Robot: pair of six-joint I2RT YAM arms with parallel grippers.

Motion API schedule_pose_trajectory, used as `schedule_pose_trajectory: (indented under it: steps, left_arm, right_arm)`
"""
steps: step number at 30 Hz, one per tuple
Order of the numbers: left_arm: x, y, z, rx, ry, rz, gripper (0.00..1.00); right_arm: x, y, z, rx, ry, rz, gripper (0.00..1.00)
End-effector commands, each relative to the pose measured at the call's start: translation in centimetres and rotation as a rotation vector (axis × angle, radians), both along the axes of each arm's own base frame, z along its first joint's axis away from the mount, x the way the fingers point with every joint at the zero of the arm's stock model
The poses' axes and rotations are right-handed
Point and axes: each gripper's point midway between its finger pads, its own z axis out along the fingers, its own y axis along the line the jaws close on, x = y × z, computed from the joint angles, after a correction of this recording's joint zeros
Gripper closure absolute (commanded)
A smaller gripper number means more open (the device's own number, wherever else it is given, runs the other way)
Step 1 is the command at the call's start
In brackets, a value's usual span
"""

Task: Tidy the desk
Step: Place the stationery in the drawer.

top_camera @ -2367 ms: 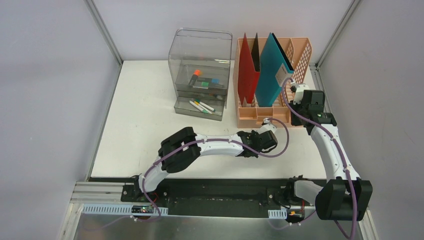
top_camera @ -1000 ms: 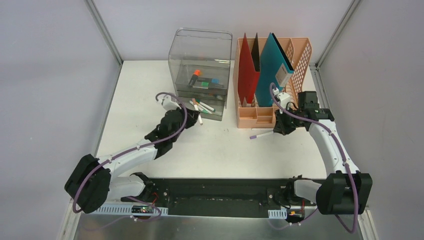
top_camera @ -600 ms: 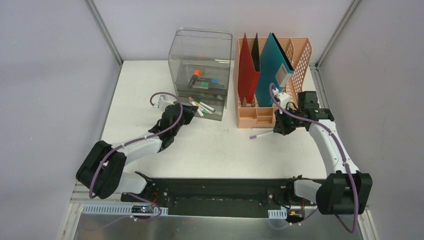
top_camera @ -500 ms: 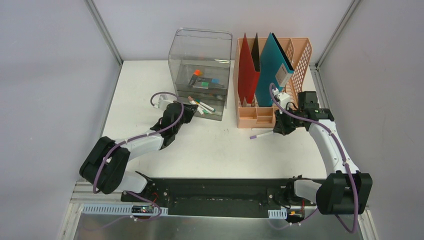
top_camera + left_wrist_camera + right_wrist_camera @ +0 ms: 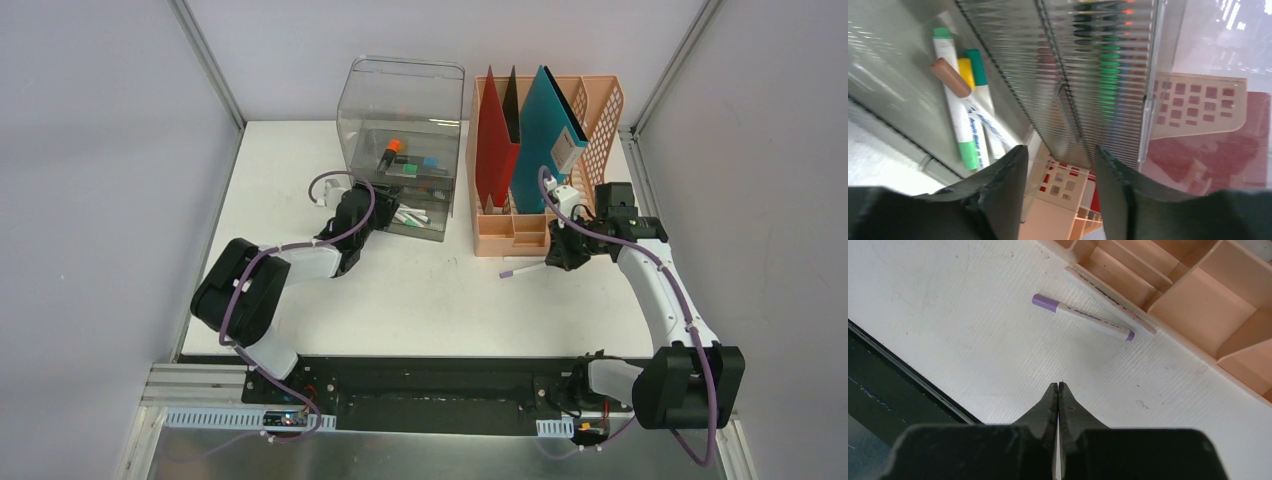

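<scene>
The purple-capped marker [image 5: 518,271] lies next to the rack, far from the robot's left gripper, so next the right gripper grabs the marker's white body [image 5: 1093,321] and passes the marker over.
On the white desk [image 5: 290,170] stands a clear drawer box [image 5: 400,100] with its bottom drawer [image 5: 432,232] pulled out. Several markers [image 5: 960,115] lie in that drawer, a brown-capped one on top. My left gripper [image 5: 1059,150] is open and empty at the drawer's left end [image 5: 372,213], its fingers pointing along the box front. My right gripper [image 5: 1058,385] is shut on nothing and hovers over the desk [image 5: 555,252]. Just ahead of it a purple-capped marker [image 5: 1083,317] lies on the desk beside the peach rack [image 5: 1198,300].
A pale pen [image 5: 1108,307] lies against the rack's foot. The peach file rack [image 5: 600,110] holds a red folder [image 5: 495,140] and a teal folder [image 5: 545,140]. Grey walls and aluminium rails close in the desk. The upper drawers hold more pens [image 5: 400,160].
My left arm has swung from the desk's middle to the open drawer. Its gripper has opened and the marker it carried now lies in the drawer. The right arm has moved a little sideways.
</scene>
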Motion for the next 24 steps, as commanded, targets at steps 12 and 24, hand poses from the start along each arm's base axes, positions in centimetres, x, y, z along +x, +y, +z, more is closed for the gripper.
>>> schedule_pose_trajectory:
  steps: [12,24]
  left_arm:
    - [-1.2,-1.7,7.9,0.011,-0.289,-0.212,0.38]
    - [-10.1,-0.4,11.4,0.342,-0.581,-0.464,0.22]
  right_arm:
    - [-0.2,2.3,2.7,0.106,-0.051,0.095,0.99]
    - [-1.8,5.6,3.6,0.248,-0.111,0.309,0.84]
